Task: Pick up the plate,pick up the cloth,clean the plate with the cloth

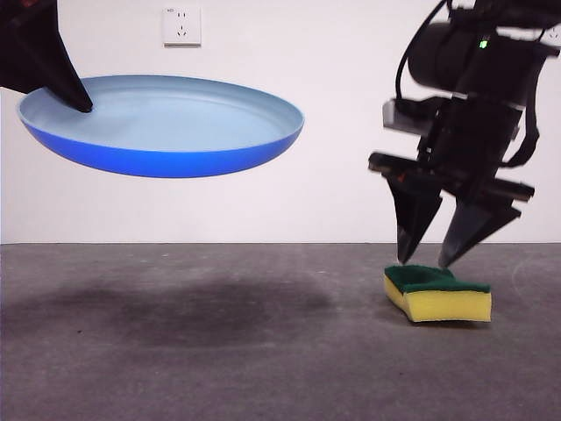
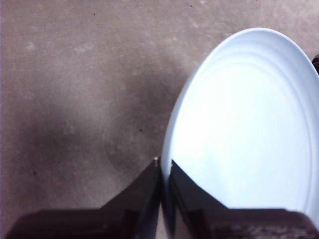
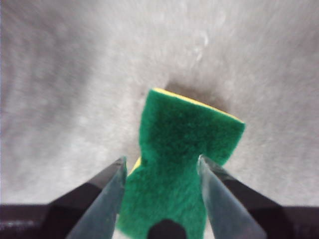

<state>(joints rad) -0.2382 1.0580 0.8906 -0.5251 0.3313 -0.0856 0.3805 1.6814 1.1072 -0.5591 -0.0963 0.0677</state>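
The sponge has a green top that dips at a pinched waist, so it will squeeze narrow there and spread out at its ends when I pick it up.
The light-blue plate hangs in the air at the left of the front view, held by its left rim. My left gripper is shut on that rim; the left wrist view shows its jaws pinching the plate's edge. A yellow sponge with a dark green top lies on the table at the right. My right gripper is open just above it, its fingertips at the green top. In the right wrist view the sponge sits between the two open jaws of the right gripper.
The grey table runs to a white wall with a socket. The plate's shadow lies on the table below it.
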